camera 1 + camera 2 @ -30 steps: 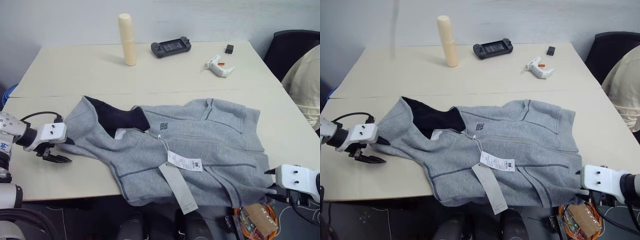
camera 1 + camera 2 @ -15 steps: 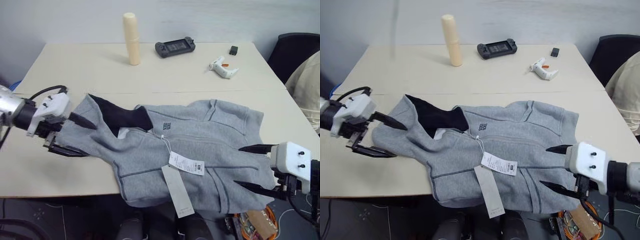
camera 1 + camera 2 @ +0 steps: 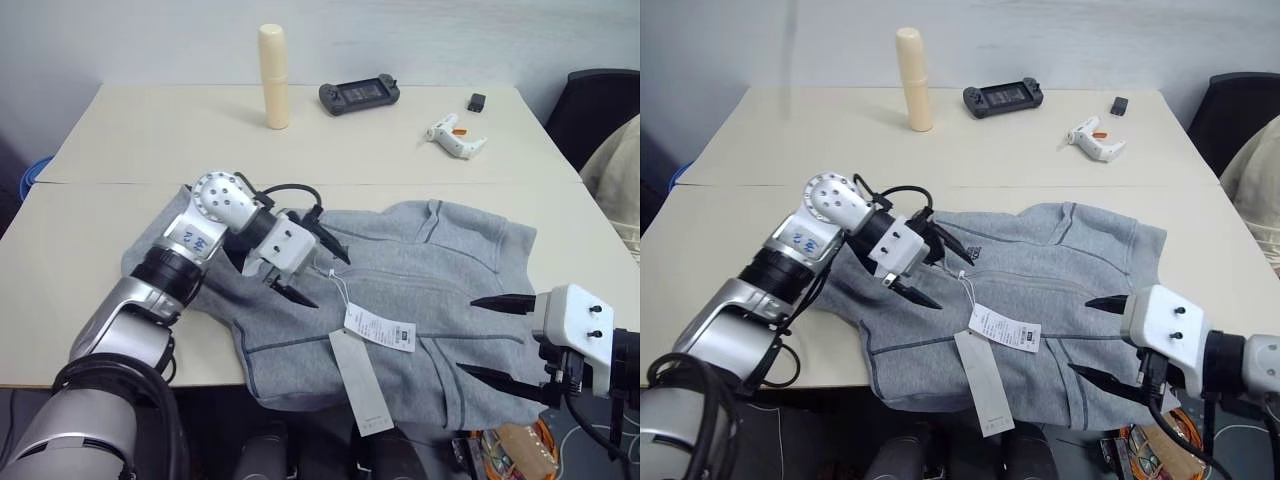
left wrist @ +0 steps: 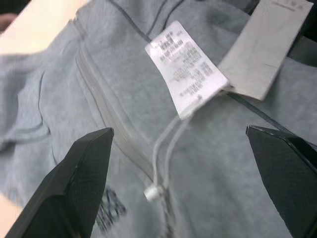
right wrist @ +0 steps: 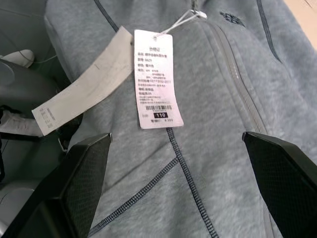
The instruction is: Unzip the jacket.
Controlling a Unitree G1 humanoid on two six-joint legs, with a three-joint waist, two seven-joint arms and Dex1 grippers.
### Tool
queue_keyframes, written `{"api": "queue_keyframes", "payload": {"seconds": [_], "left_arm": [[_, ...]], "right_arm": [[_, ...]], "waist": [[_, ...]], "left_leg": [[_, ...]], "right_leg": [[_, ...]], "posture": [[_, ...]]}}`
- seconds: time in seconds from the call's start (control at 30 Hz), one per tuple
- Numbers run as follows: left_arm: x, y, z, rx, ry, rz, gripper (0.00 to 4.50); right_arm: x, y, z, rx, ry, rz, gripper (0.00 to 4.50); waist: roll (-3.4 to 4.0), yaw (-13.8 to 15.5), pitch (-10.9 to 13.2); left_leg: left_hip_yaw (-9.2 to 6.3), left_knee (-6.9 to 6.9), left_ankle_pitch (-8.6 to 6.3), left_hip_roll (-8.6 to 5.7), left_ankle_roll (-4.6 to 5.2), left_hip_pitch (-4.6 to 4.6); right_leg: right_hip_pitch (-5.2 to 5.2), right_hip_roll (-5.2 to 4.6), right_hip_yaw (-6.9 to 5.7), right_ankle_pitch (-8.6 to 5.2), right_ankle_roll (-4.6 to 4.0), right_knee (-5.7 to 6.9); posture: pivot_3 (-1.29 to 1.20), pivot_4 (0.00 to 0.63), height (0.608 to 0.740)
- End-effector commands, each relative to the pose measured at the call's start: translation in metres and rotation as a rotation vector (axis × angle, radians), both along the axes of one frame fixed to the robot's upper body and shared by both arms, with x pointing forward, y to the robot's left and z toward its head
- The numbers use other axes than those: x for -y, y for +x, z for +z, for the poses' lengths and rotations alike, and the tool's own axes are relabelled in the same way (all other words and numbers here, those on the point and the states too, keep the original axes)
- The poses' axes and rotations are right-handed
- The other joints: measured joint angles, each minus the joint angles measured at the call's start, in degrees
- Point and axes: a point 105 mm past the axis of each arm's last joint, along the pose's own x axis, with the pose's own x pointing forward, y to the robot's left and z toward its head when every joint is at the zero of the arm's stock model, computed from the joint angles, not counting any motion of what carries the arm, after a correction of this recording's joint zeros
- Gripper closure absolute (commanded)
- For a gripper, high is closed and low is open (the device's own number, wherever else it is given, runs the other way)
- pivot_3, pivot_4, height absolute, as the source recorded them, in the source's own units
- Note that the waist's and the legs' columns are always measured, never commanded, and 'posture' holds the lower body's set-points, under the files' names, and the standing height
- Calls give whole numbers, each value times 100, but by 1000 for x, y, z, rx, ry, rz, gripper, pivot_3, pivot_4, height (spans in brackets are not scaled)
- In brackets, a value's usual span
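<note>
The white paper tag point(image 3: 380, 327) hangs on a loose string tied at the zip's top point(image 3: 339, 285). The string will pull tight when I pull the tag.
The light-grey fleece jacket point(image 3: 440, 270) lies flat on the table, black-lined collar to the left and hem to the right, its zip point(image 4: 111, 126) closed. White paper tags point(image 3: 380, 328) hang on a string from the zip's top. My left gripper point(image 3: 328, 278) hovers open over the chest just below the collar, one finger on each side of the zip and tag string point(image 4: 166, 148). Over the hem, near the table's front edge, my right gripper point(image 3: 470, 335) is open with nothing between its fingers; its wrist view looks along the zip point(image 5: 237, 84) to the tag point(image 5: 156, 91).
A cream cylinder point(image 3: 273, 75), a black game controller point(image 3: 359, 95), a white glue gun point(image 3: 455, 137) and a small black block point(image 3: 477, 101) stand at the table's far side. A black chair point(image 3: 600, 100) and beige cloth point(image 3: 620, 170) are at the right.
My left arm swung from the table's left side rightward over the collar to the zip's top. My right gripper rose over the hem early on and has since held still.
</note>
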Motion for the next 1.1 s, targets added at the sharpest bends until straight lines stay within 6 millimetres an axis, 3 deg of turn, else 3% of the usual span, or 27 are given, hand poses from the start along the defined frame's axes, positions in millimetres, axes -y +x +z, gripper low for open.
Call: {"api": "queue_keyframes", "payload": {"seconds": [0.03, 0.23, 0.43, 0.67, 0.8, 1.1], "left_arm": [[-5, -10, -13, 40, 150, -161, 0], [0, -20, -27, 65, 182, -291, 0], [28, -25, -35, 98, 54, -375, 0], [37, -28, -42, 102, 13, -403, 0], [36, -26, -44, 97, 22, -395, 727], [32, -22, -50, 146, 56, -401, 3411]], "right_arm": [[-3, -5, 8, 61, -5, -28, 55], [1, -12, 7, 63, -7, -95, 55], [-2, -13, 7, 69, 3, -100, 55], [-3, -13, 9, 72, 5, -104, 55], [-3, -12, 9, 72, 5, -105, 0], [-4, -9, 12, 77, 12, -98, 0]], "waist": [[0, -4, 0], [0, 22, 0], [0, 31, 0], [0, 14, 0], [0, 27, 0], [0, 25, 0]], "left_leg": [[-2, 0, 0, 1, -1, 1], [-11, 1, -2, 2, 1, -1], [-36, 27, -11, -1, 17, -23], [-61, 58, -17, -1, 27, -63], [-65, 61, -19, -4, 30, -64], [-77, 63, -20, -5, 32, -66]], "right_leg": [[2, -1, 2, 0, 0, -2], [6, -6, 8, 0, 0, -12], [18, -8, -13, 9, 14, -28], [10, -8, -38, 18, 28, -35], [14, -10, -41, 19, 29, -37], [23, -12, -54, 19, 31, -45]], "posture": [[0, 150, 740], [0, 150, 740], [0, 150, 740], [0, 150, 740], [0, 150, 740], [0, 150, 740]]}}
